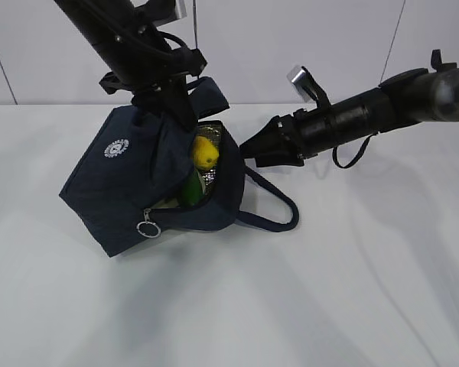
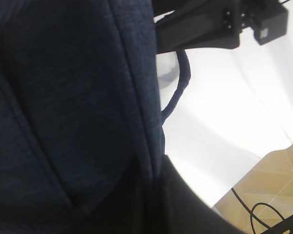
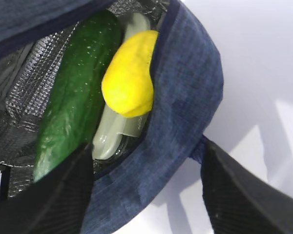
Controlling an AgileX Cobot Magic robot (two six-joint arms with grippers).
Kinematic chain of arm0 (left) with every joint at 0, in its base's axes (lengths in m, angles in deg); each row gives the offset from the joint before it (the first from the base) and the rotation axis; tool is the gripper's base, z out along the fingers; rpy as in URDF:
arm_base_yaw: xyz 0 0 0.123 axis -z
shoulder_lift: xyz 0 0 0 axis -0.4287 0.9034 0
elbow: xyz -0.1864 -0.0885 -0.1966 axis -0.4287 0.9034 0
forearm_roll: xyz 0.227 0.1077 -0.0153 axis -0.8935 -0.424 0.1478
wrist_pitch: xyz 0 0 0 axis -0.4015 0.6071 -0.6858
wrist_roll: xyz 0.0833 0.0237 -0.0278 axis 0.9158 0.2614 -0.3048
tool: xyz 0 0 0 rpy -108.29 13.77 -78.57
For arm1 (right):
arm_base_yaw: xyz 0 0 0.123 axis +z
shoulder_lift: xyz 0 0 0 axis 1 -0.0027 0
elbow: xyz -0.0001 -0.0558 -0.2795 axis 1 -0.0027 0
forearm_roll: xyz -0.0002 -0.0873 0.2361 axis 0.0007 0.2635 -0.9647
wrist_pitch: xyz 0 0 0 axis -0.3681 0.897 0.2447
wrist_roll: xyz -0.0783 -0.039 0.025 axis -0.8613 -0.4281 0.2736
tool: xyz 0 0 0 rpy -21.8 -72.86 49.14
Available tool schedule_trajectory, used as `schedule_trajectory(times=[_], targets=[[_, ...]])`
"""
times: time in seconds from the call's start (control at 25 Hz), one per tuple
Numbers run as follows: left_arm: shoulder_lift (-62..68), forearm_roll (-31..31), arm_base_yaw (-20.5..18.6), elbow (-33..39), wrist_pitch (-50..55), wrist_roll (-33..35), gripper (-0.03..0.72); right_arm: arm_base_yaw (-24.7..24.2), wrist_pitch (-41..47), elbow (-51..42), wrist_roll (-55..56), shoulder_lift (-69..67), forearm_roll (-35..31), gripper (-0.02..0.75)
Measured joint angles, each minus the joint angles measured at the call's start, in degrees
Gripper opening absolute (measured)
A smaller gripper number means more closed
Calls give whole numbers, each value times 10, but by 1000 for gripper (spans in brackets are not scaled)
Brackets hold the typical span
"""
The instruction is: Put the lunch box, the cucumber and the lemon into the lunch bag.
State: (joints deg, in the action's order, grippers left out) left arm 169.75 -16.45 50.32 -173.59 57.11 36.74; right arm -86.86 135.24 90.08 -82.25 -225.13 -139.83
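Note:
The lunch bag's bottom edge (image 1: 88,223) is broad and squared off, so I expect the navy lunch bag (image 1: 130,172) to stand by itself when I pull its top fabric upright.
The navy lunch bag (image 1: 130,183) hangs tilted, with its open mouth facing right. My left gripper (image 1: 172,99) is shut on the fabric at its top. In the left wrist view the bag (image 2: 63,97) fills the left half of the frame, with one dark finger (image 2: 190,209) against it. Inside the bag lie the yellow lemon (image 3: 129,78), the dark green cucumber (image 3: 73,107) and the lunch box (image 3: 110,139) with its pale green lid. My right gripper (image 3: 146,151) is open and straddles the bag's rim (image 3: 185,87), one finger inside and one outside. The right gripper also shows in the exterior view (image 1: 246,150).
A loop handle (image 1: 279,218) lies on the white table to the right of the bag. The zipper's metal ring pull (image 1: 147,228) hangs at the bag's lower front corner. The right arm (image 2: 210,29) crosses the top of the left wrist view.

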Motion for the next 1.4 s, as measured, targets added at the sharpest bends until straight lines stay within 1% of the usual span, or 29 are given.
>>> schedule_trajectory(times=[0.28, 0.52, 0.6, 0.68, 0.76, 0.84, 0.96, 1.0, 1.08, 1.2, 1.28, 1.4], targets=[[0, 0, 0, 0, 0, 0, -3, 7, 0, 0, 15, -33, 9, 513], [0, 1, 0, 0, 1, 1, -3, 42, 0, 0, 16, -34, 9, 505], [0, 1, 0, 0, 1, 1, -3, 48, 0, 0, 16, -34, 9, 484], [0, 1, 0, 0, 2, 1, -3, 51, 0, 0, 16, -34, 8, 444], [0, 1, 0, 0, 2, 1, -3, 51, 0, 0, 17, -34, 7, 365], [0, 1, 0, 0, 2, 1, -3, 51, 0, 0, 21, -34, 7, 257], [0, 1, 0, 0, 2, 2, -3, 50, 0, 0, 31, -34, 7, 73], [0, 1, 0, 0, 2, 2, -3, 50, 0, 1, 35, -34, 8, 28], [0, 1, 0, 0, 2, 2, -3, 48, 0, 8, 38, -34, 11, 8], [0, 5, 0, 0, 2, 2, -3, 47, 0, 31, 58, -34, 24, 2], [0, 14, 0, 0, 2, 3, -3, 47, 4, 56, 86, -28, 58, 2], [0, 35, 0, 0, -2, 10, -3, 45, 14, 99, 136, -9, 125, 2]])
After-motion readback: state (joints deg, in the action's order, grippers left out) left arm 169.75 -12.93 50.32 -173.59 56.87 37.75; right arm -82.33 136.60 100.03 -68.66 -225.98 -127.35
